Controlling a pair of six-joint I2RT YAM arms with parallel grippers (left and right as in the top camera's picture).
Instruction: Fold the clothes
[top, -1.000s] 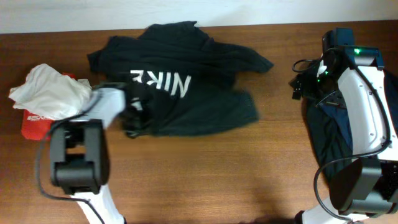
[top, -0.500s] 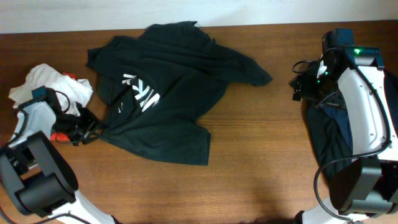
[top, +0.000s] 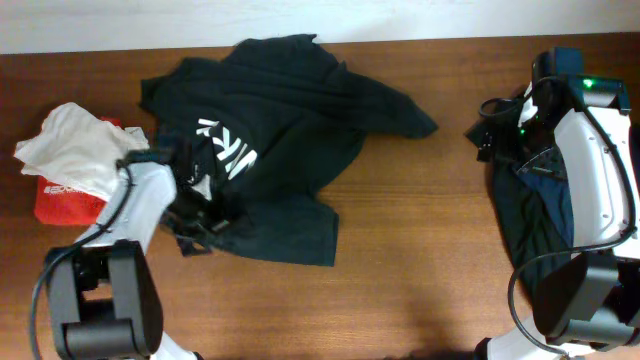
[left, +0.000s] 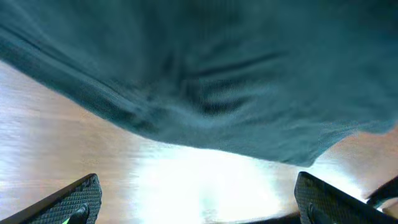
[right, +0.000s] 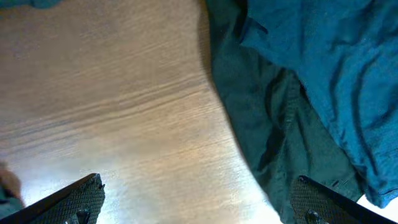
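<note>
The black T-shirt (top: 275, 130) is crumpled and lies at a slant, so my left gripper should pinch its near edge (top: 192, 246) and my right gripper should pinch its hem corner to stretch it before folding.
A black T-shirt (top: 280, 130) with white lettering lies crumpled across the table's left-centre, one flap folded down toward the front. My left gripper (top: 205, 225) sits at the shirt's lower-left edge. In the left wrist view its fingers (left: 78, 199) stand wide apart over bare wood, and the dark shirt fabric (left: 211, 81) fills the view ahead; the left gripper (left: 199, 208) is open and holds nothing. My right gripper (top: 487, 135) hangs open at the far right, beside a heap of dark and teal clothes (top: 530, 205). The right gripper (right: 202, 208) is empty above the wood, with the teal clothes (right: 311, 81) to its right.
A white garment (top: 75, 150) lies bunched on a red item (top: 55, 203) at the table's left edge. Bare wooden tabletop (top: 420, 260) stretches between the shirt and the right-hand heap. A pale wall runs along the back.
My left gripper has gone from shut to open and let the shirt go. The shirt's lower part was pulled over toward the front left; the left arm has since swung back to the shirt's edge.
</note>
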